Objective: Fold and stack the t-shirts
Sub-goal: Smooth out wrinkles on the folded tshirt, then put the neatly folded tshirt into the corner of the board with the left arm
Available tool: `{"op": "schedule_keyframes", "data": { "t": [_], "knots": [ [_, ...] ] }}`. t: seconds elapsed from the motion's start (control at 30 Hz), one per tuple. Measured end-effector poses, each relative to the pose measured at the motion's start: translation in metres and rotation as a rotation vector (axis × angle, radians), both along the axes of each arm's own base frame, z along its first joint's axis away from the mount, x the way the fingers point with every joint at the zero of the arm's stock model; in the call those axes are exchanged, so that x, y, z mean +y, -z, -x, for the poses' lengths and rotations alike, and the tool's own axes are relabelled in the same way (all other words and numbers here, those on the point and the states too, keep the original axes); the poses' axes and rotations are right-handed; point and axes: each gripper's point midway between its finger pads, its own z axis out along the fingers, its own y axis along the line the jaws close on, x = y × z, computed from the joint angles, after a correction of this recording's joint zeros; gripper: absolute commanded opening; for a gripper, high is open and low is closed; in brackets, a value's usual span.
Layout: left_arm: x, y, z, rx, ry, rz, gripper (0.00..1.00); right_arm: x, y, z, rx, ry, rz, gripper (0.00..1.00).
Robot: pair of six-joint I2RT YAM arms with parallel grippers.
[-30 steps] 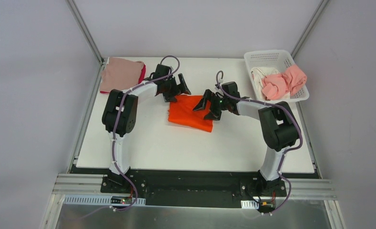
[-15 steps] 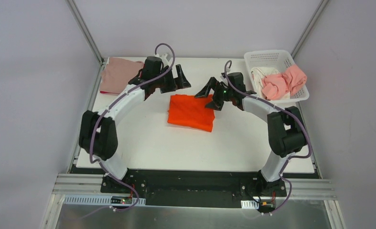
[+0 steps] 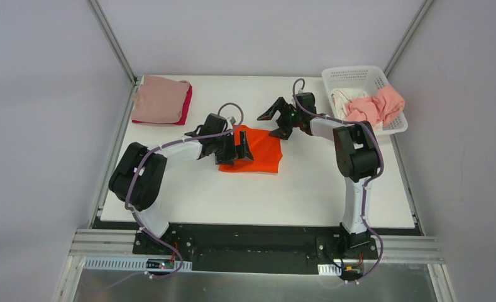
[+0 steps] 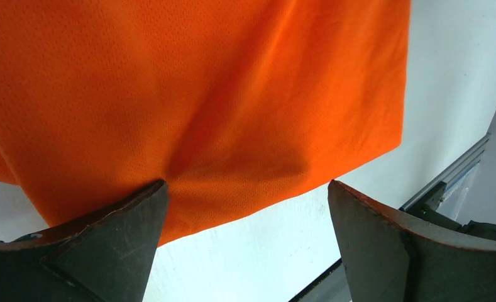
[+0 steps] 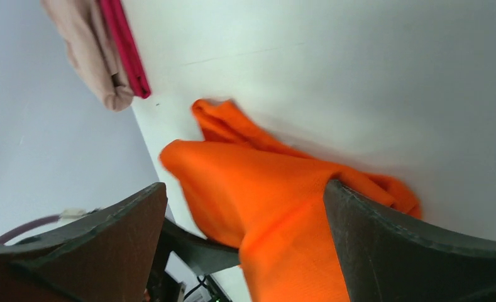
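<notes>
The orange t-shirt (image 3: 262,151) has soft creases (image 4: 236,104) across its compact folded shape, so it should bunch up at the robot's grip yet stay folded when the robot carries it by one side.
The bright orange t-shirt (image 3: 261,151) lies folded in the middle of the white table (image 3: 188,195). My left gripper (image 3: 239,150) is open, low over its left part. In the left wrist view the shirt (image 4: 220,94) fills the top, and the gripper (image 4: 245,207) straddles its edge, one fingertip (image 4: 126,220) touching the cloth. My right gripper (image 3: 272,123) is open at the shirt's far right corner. In the right wrist view the gripper (image 5: 245,207) frames the orange cloth (image 5: 283,195). A folded dusty pink shirt (image 3: 160,99) lies on a crimson one (image 3: 188,99) at the far left.
A white lattice basket (image 3: 358,75) at the far right corner holds a salmon pink shirt (image 3: 378,104) and a white one (image 3: 341,99). The pink and crimson stack (image 5: 100,63) also shows in the right wrist view. Metal frame posts stand at both far corners.
My left gripper has come from beyond the shirt's far left corner down onto its left part. My right gripper has drawn back toward the far right corner. The shirt has shifted slightly.
</notes>
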Motion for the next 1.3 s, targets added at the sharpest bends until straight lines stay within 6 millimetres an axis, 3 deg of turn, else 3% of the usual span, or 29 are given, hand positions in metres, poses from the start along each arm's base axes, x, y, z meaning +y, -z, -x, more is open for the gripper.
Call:
{"op": "schedule_keyframes", "data": {
  "t": [0.07,0.2,0.47,0.57,0.7,0.83,1.0,1.13,1.3],
  "knots": [
    [-0.001,0.000,-0.001,-0.012,-0.004,0.013,0.99,-0.003,0.019,-0.002,0.036,0.010,0.007,1.00],
    [-0.002,0.002,-0.001,-0.034,-0.019,0.039,0.99,-0.007,0.017,-0.013,0.016,0.031,-0.004,1.00],
    [0.006,-0.006,0.013,-0.059,-0.038,0.058,0.99,-0.007,0.014,-0.016,0.004,0.015,0.006,1.00],
    [0.011,-0.022,0.018,-0.081,-0.047,0.060,0.99,-0.009,0.006,-0.021,-0.013,0.002,0.035,1.00],
    [0.017,-0.061,0.016,-0.183,-0.073,0.083,0.99,-0.015,-0.007,-0.016,-0.034,-0.008,0.080,1.00],
    [0.034,-0.076,0.012,-0.230,-0.141,0.044,0.99,-0.023,-0.037,0.007,-0.075,-0.014,0.096,1.00],
    [0.076,-0.055,-0.011,-0.164,-0.283,-0.043,0.99,-0.031,-0.062,0.062,-0.116,-0.038,0.103,1.00],
    [0.091,-0.033,-0.039,-0.094,-0.340,-0.089,0.97,-0.041,-0.050,0.104,-0.094,-0.047,0.137,1.00],
    [0.081,-0.003,-0.063,-0.016,-0.307,-0.107,0.90,-0.065,-0.024,0.139,-0.026,-0.005,0.213,1.00]
  ]
}}
